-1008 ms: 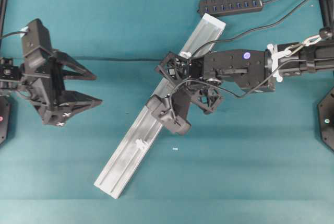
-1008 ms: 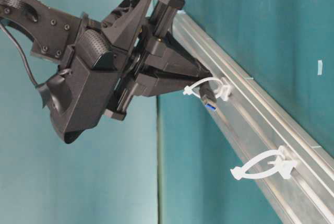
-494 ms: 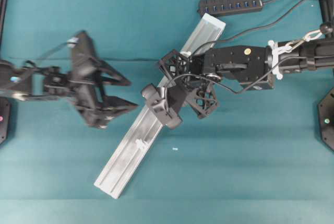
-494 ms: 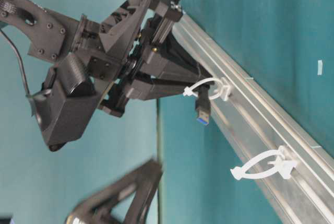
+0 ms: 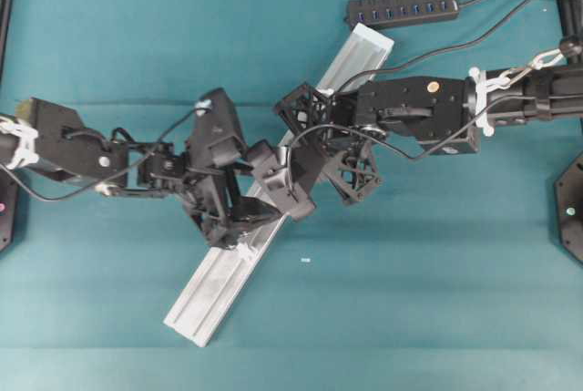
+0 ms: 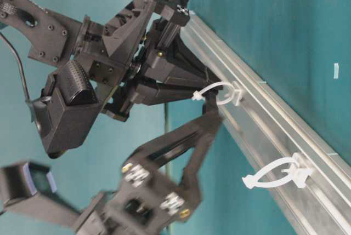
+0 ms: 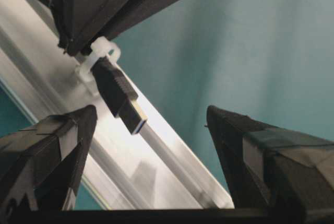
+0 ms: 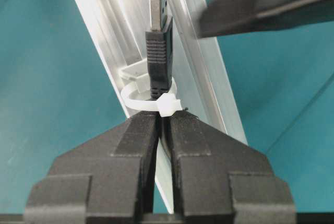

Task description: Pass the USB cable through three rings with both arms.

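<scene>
I expect the plug to slide through the white ring [image 7: 104, 47] and bring its cord along when I pull, because the plug's thick body [image 7: 117, 89] already sticks out past the ring.
The USB cable's black plug [image 8: 158, 41] sticks through a white ring [image 8: 136, 102] on the silver rail [image 5: 209, 291], its metal tip pointing away from my right gripper. My right gripper [image 8: 163, 119] is shut on the cord just behind that ring. My left gripper [image 7: 150, 113] is open, with a finger on either side of the plug [image 7: 117, 91] and not touching it. In the table-level view a left finger [image 6: 200, 133] hides the plug below the ring [image 6: 219, 92]. A second ring [image 6: 277, 172] stands empty further along, and another ring [image 5: 324, 95] sits near the rail's far end.
A black multi-port hub [image 5: 401, 8] lies at the back, beyond the rail's far end. Black cords [image 5: 492, 36] run from the right edge toward the hub and over the right arm. The rail lies diagonally on the teal table [image 5: 410, 300].
The left arm swung in from the far left to the rail, and its open jaws now flank the plug. The right gripper pushed the plug further through the ring, then held.
</scene>
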You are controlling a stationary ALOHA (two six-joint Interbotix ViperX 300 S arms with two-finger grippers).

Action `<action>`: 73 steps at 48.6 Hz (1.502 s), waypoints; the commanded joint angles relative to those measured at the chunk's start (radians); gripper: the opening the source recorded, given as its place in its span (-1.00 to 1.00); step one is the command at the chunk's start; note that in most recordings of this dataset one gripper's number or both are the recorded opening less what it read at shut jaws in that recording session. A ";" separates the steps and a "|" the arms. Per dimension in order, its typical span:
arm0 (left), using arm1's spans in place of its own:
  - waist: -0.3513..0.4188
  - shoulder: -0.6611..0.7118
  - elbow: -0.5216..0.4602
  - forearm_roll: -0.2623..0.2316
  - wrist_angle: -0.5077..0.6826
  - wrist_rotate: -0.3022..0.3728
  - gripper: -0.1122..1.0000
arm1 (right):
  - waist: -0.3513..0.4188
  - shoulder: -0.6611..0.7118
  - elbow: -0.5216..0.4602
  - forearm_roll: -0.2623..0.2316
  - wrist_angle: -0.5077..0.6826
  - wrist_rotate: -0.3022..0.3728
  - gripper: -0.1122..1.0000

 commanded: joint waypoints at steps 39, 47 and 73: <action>0.005 0.009 -0.031 0.003 0.014 0.144 -0.39 | 0.000 -0.003 -0.005 0.006 -0.014 0.017 -0.66; 0.003 0.009 -0.034 0.003 0.014 0.141 -0.42 | 0.002 -0.005 0.000 0.006 -0.021 0.017 -0.66; 0.000 0.003 -0.025 0.003 0.028 0.130 -0.47 | 0.000 -0.023 0.005 0.005 0.017 0.077 0.66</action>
